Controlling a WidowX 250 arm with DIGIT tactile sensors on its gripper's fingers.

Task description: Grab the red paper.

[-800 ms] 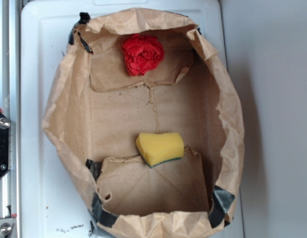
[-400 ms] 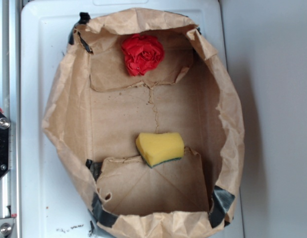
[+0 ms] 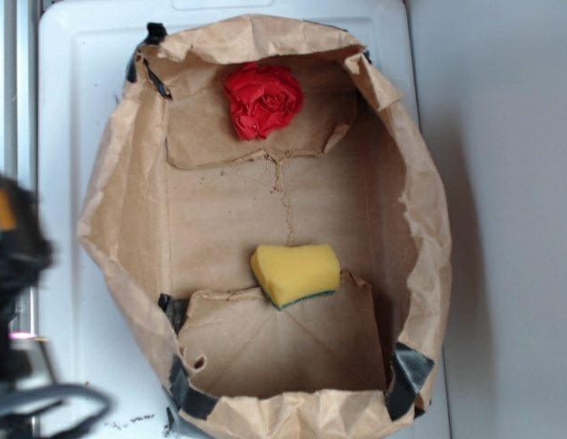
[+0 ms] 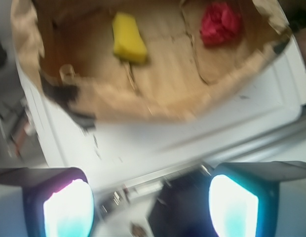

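The rose-like folds (image 3: 277, 99) are crumpled up tight. The red paper (image 3: 262, 101) will pinch narrow at its end but stay in a ball when I lift it.
The red paper (image 3: 262, 99), a crumpled ball with rose-like folds, lies at the far end of the brown paper bag's floor; it also shows as the red paper (image 4: 220, 23) at the top right of the wrist view. My gripper (image 4: 150, 207) stands open with a wide gap and nothing between its fingers (image 4: 68, 210). It hangs outside the bag, over the white surface's edge, well away from the paper. In the exterior view only a blurred dark part of the arm (image 3: 14, 274) shows at the left edge.
A yellow sponge (image 3: 295, 273) with a green underside lies mid-bag, also seen as the sponge (image 4: 129, 44). The brown paper bag (image 3: 119, 210) has tall crumpled walls and sits on a white tray-like surface (image 3: 59, 137). A metal rail (image 3: 9, 110) runs along the left.
The arm has come into the exterior view at the lower left as a blurred dark shape. The red paper and the sponge have not moved.
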